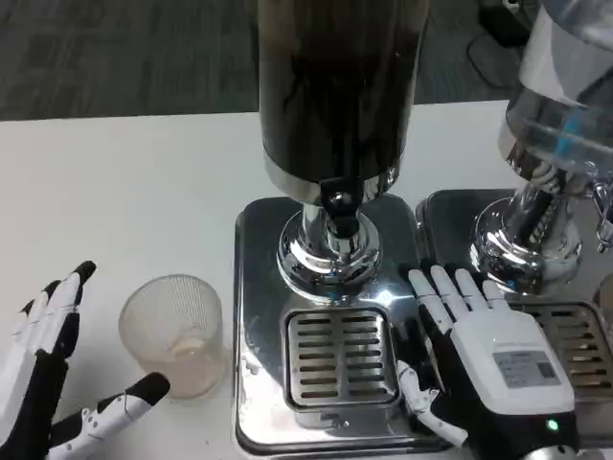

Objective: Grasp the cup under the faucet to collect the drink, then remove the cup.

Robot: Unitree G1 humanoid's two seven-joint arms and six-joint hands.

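Observation:
The clear ribbed plastic cup [173, 331] shows a brownish tint [190, 350] low down, so the robot should expect a brown stain hidden underneath when it lifts the cup.
A clear ribbed plastic cup [173, 334] stands upright on the white table, left of the dispenser's steel base [251, 287]. The dark drink dispenser [331, 91] rises at centre, its black faucet [337, 203] above the slotted drip grate [342, 356]. My left hand [53, 383] is at the lower left, open, fingers spread to the left of the cup and thumb in front of its base, without touching it. My right hand [479, 359] lies open on the right part of the steel base, fingers pointing away from me, beside the grate.
A second dispenser [560, 125] with a clear tank stands at the right on its own steel base [450, 216] with another grate [579, 335]. Bare white table [115, 192] stretches to the left and behind the cup.

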